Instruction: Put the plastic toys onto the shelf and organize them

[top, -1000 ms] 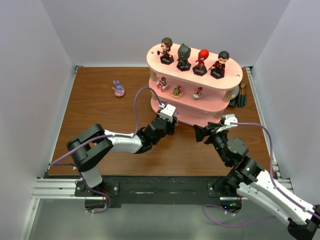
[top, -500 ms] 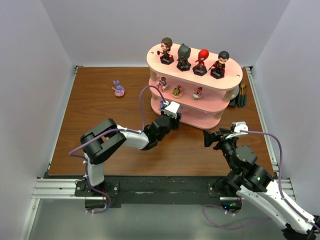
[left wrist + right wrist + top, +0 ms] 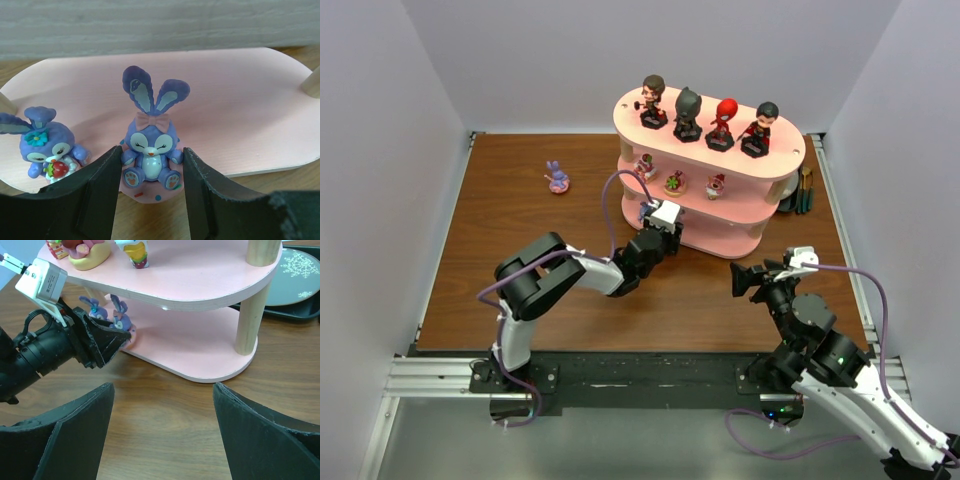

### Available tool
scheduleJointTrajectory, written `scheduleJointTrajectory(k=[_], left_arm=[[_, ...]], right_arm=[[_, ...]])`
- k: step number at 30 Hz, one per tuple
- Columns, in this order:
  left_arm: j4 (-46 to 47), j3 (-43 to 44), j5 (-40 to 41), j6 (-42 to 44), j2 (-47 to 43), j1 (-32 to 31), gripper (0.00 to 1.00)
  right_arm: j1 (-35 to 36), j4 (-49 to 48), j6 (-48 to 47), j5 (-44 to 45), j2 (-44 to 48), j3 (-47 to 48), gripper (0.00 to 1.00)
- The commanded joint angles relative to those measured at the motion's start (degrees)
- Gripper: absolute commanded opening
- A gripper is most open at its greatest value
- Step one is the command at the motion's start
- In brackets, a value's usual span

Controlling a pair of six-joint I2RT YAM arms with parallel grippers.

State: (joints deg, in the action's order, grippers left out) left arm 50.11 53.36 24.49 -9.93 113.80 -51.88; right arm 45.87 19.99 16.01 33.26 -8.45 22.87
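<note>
The third bunny point(image 3: 558, 181) is far across the table, out of my right gripper's reach, so next my left gripper grabs it by the ears point(image 3: 553, 167) and passes it over.
My left gripper point(image 3: 647, 214) is at the left end of the shelf's point(image 3: 720, 243) bottom pink board, shut on a purple bunny with a pink bow point(image 3: 151, 150). The bunny's pink base rests half on the board's edge point(image 3: 240, 115). A second purple bunny point(image 3: 47, 150) stands on that board to its left. Both bunnies show in the right wrist view point(image 3: 120, 315), beside the left gripper point(image 3: 117, 335). A third bunny point(image 3: 558, 178) stands on the table at far left. My right gripper point(image 3: 740, 281) is open and empty point(image 3: 162, 390) over the table before the shelf.
Four big-headed figures point(image 3: 688, 113) stand on the pink top board. Three tiny toys point(image 3: 675, 183) sit on the middle board. Dark-handled cutlery point(image 3: 803, 190) and a dark tray with a snowflake plate point(image 3: 295, 275) lie right of the shelf. A wooden post point(image 3: 248, 325) holds the middle board.
My left arm has reached further forward and brought the bunny to the bottom board's left end. My right gripper has drawn back from the shelf toward the near right.
</note>
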Motion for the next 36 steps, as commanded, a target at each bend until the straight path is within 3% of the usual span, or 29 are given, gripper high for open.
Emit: scheduleJointTrajectory(k=[1,15,28,36], left_arm=[[6.67,2.36,2.84,-0.79,0.99,0.55,0.20],[9.22,3.06,3.37,-0.96,3.45,1.16,0.35],[9.04,3.41,2.93,-1.14,3.62,1.43,0.66],[10.10,1.57,2.40,-1.58,1.96,1.34,0.72]], right_arm=[[0.28,0.14,-0.45,1.46,0.36,0.07,0.83],[0.27,0.40,-0.37,1.64,0.54,-0.37,0.84],[0.28,0.49,-0.28,1.55,0.36,-0.29,0.84],[0.28,0.32,-0.19,1.11,0.10,-0.37,0.85]])
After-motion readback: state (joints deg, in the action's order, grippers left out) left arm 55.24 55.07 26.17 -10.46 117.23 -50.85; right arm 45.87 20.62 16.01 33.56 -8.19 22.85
